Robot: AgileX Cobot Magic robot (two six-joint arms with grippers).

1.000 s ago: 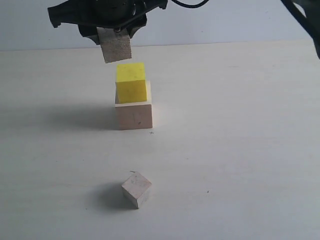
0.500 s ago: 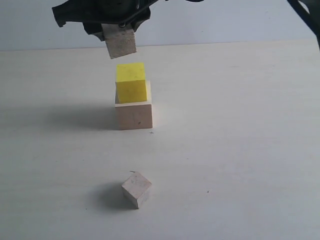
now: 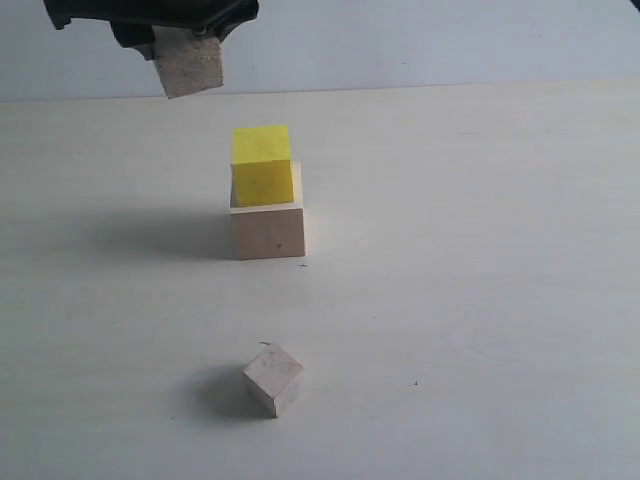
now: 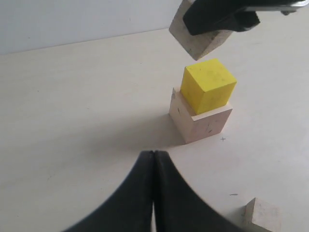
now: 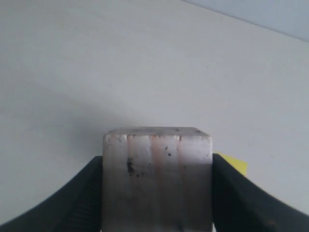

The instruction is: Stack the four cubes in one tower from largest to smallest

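Next, my right gripper moves the smaller pale cube over the yellow cube and turns the smaller cube square before lowering it, because the smaller cube hangs tilted beside the stack.
The yellow cube sits on the large pale wood cube at mid-table, its near side just within the edge. My right gripper hangs high, up and to the left of this stack, shut on a smaller pale cube that is tilted. The right wrist view shows that cube clamped between both fingers, with a yellow corner beyond. The smallest cube lies alone near the front. My left gripper is shut and empty, high over the table in front of the stack.
The pale tabletop stretches wide on all sides of the stack, with a pale wall behind it. A small pencil cross marks the table beside the large cube.
My right gripper has carried the pale cube left and slightly up, from just above the yellow cube to well left of the stack. The stack and the smallest cube have not moved.
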